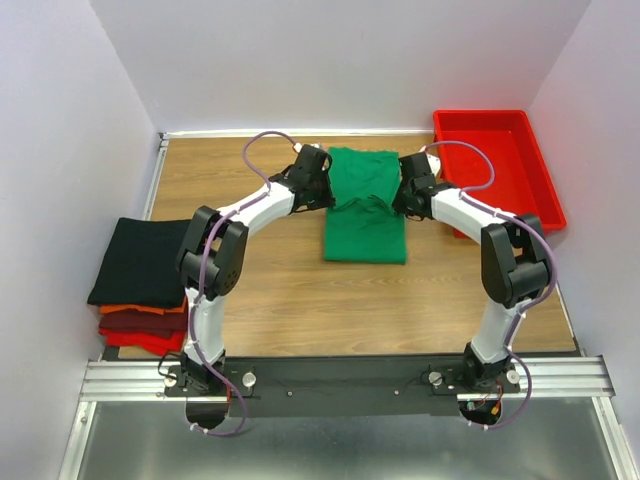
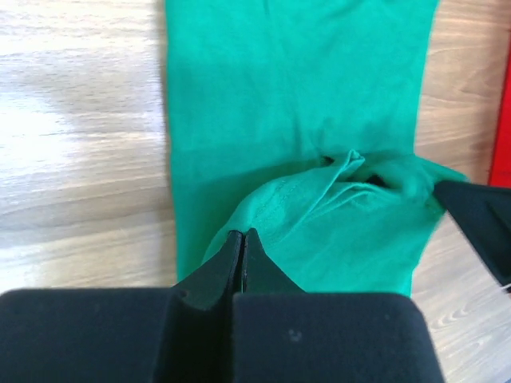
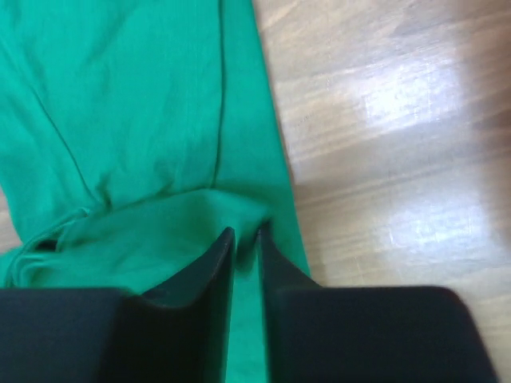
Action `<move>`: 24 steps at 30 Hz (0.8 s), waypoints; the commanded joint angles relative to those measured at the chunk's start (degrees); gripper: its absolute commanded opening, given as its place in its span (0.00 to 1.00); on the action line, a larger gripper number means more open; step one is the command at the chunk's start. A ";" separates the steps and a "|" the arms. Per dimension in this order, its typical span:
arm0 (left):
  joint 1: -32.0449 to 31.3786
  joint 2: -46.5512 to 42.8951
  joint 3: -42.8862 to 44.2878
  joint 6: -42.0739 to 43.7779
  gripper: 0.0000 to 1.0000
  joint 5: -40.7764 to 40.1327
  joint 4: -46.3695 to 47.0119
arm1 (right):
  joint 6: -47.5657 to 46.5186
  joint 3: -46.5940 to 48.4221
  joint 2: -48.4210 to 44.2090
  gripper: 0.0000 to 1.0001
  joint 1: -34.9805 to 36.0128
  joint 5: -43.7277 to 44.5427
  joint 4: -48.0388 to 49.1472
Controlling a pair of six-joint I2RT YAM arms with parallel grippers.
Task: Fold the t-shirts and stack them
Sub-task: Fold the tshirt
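The green t-shirt is bunched up across its middle (image 1: 372, 202), so the robot's left gripper and right gripper should open and smooth it toward its near edge (image 1: 365, 261) before the next fold.
A bright green t-shirt (image 1: 365, 210) lies partly folded at the back middle of the wooden table, its near part lifted and bunched over the far part. My left gripper (image 1: 328, 198) is at its left edge, shut on a fold of the green cloth (image 2: 335, 207), with the jaws (image 2: 242, 235) pressed together. My right gripper (image 1: 402, 198) is at its right edge, its jaws (image 3: 245, 235) closed on green cloth (image 3: 144, 120) with only a thin gap. A stack of folded shirts sits at the left: black (image 1: 140, 258) on top, orange (image 1: 140, 309) and red (image 1: 145, 335) below.
A rigid red plastic tray (image 1: 520, 125) stands at the back right, close behind the right arm. White walls enclose the table on three sides. The right gripper's finger (image 2: 479, 223) shows at the right edge of the left wrist view.
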 commanded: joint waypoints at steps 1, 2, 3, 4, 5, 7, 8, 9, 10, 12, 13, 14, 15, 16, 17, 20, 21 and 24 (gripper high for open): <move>1.43 1.59 1.16 1.49 0.25 2.38 -0.01 | -1.95 3.07 2.11 0.38 -1.02 -2.77 1.81; 1.70 1.59 1.16 2.01 0.39 2.64 0.52 | -2.22 3.51 2.54 0.43 -1.20 -3.30 1.99; 2.31 1.50 1.07 2.71 0.55 3.43 1.83 | -2.48 3.86 2.64 0.48 -1.29 -3.83 1.99; 2.58 1.24 1.33 3.32 0.78 3.96 2.19 | -2.92 4.39 2.46 0.58 -1.46 -3.74 1.99; 3.01 1.06 1.94 4.29 0.94 4.83 2.45 | -3.10 4.39 1.50 0.64 -1.38 -3.74 1.99; 3.81 -0.42 2.12 4.82 0.95 4.58 2.54 | -3.36 3.52 0.10 0.71 -1.38 -3.83 2.08; 3.90 -1.30 1.77 4.91 0.95 3.79 2.54 | -3.45 3.08 -0.69 0.71 -1.38 -3.74 1.99; 3.90 -2.70 0.81 4.91 0.95 2.74 2.80 | -3.45 2.47 -2.01 0.71 -1.47 -4.26 2.08; 3.90 -3.24 0.37 4.91 0.92 2.56 2.81 | -3.36 1.24 -2.54 0.70 -1.38 -4.62 2.17; 3.81 -4.03 -1.47 4.30 0.87 3.43 2.98 | -3.36 -0.08 -3.25 0.70 -1.12 -6.19 2.78; 3.20 -4.38 -2.00 4.04 0.79 3.61 3.16 | -3.27 -0.52 -3.34 0.67 -0.85 -6.55 3.04; 2.85 -4.47 -2.53 3.95 0.75 3.61 3.33 | -3.27 -0.96 -3.25 0.64 -0.50 -6.56 3.22; 2.23 -4.39 -2.97 3.95 0.71 3.44 3.86 | -3.27 -1.06 -2.99 0.64 0.46 -6.03 3.40; 1.88 -3.78 -2.71 3.77 0.65 3.52 3.86 | -3.36 -0.80 -1.94 0.60 0.90 -6.11 3.40; 0.92 -3.25 -2.10 3.68 0.53 3.78 3.86 | -3.36 -0.36 -1.41 0.59 1.17 -6.29 3.49; -0.05 -1.58 -1.31 3.07 0.29 5.28 3.86 | -3.89 2.28 1.30 0.59 3.01 -5.77 3.75; -0.58 -1.31 -1.22 2.98 0.24 6.06 4.38 | -4.06 3.76 2.19 0.59 3.80 -5.24 3.66; -1.90 -0.26 -2.18 2.19 0.13 8.00 5.26 | -4.42 4.92 4.74 0.59 4.51 -4.36 3.66</move>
